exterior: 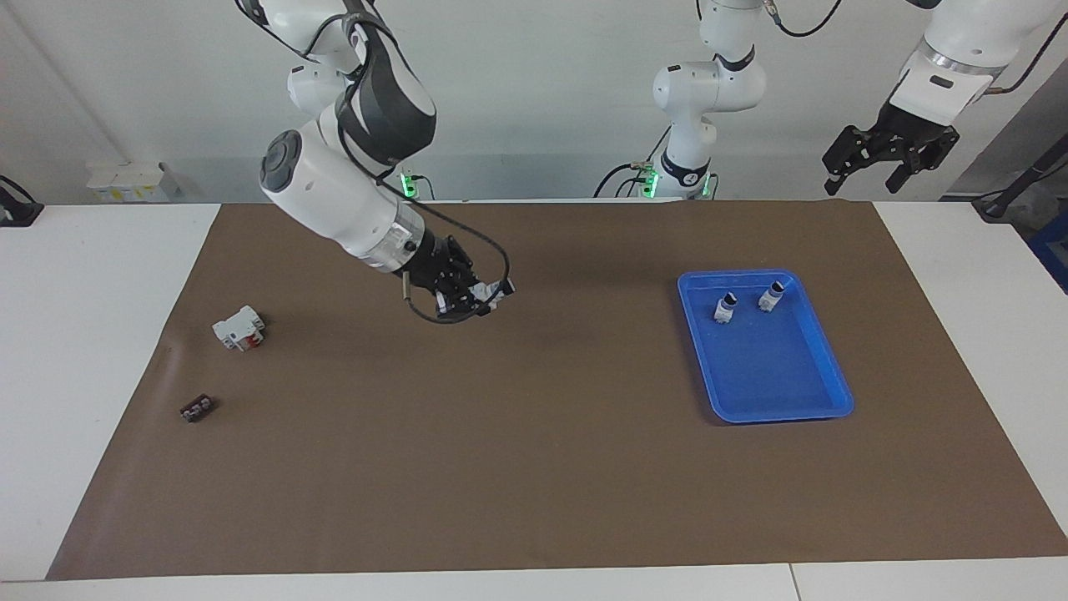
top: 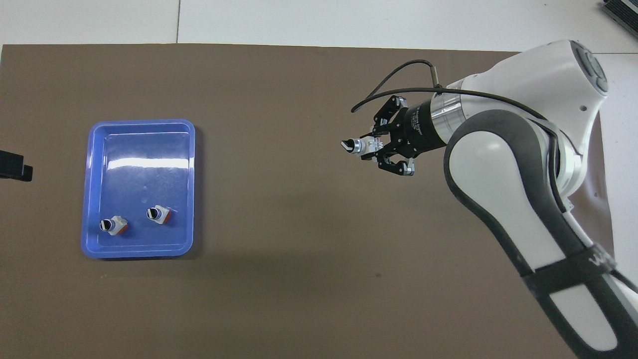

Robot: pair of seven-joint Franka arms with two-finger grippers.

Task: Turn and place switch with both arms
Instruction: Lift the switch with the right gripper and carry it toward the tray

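Note:
The switch's black tip (top: 347, 144) sits on a round collar (top: 357, 146), so it should twist when the robot turns it, while the switch's white body stays still.
My right gripper (exterior: 481, 295) (top: 373, 146) hangs in the air over the brown mat, between the table's middle and the right arm's end. It is shut on a small white switch (exterior: 500, 289) (top: 354, 146), which lies sideways with its black tip pointing toward the blue tray (exterior: 822, 402) (top: 140, 122). Two more switches (exterior: 724, 308) (exterior: 771, 297) (top: 112, 225) (top: 159, 214) stand in the tray, at its end nearer to the robots. My left gripper (exterior: 864, 177) waits open and empty, raised high at the left arm's end of the table.
A white block with red parts (exterior: 239, 327) and a small black part (exterior: 198, 408) lie on the mat toward the right arm's end. A cable loops off the right wrist (top: 394, 82).

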